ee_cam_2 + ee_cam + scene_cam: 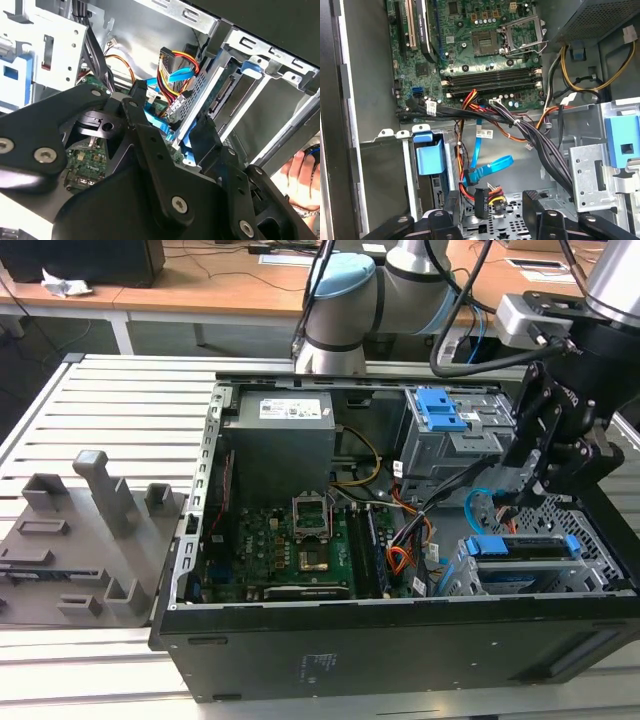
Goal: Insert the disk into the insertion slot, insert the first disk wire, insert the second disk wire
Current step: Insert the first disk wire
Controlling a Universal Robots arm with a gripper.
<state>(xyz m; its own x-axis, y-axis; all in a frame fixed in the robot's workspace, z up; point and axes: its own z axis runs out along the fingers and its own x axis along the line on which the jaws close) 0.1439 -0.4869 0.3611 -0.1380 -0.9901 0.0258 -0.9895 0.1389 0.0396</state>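
The coloured wires curl loosely (465, 191) beside the black plug (481, 203), so I expect them to bend and follow when I carry the plug to the disk.
The disk (520, 548) with its blue bracket lies inside the insertion slot (462, 580) at the case's front, on the exterior view's right. My gripper (525, 495) hangs just above the disk's rear end. In the first wrist view my gripper (492, 198) stands open, and the flat black plug of the first disk wire (481, 202) sits between the fingers, close to one finger (454, 205). The second disk wire (490, 165), light blue, loops down to the disk's rear beside it. I cannot tell whether either plug is seated. The second wrist view shows the disk (237, 95) beside both wires (175, 70).
A thick black cable bundle (520, 127) crosses above the bay. The taller grey cage with blue latch tabs (445, 420) stands behind the gripper. The motherboard (290, 540) fills the case's middle. A person's hand (302, 175) rests outside the case. Grey fixtures (90, 530) lie on the table.
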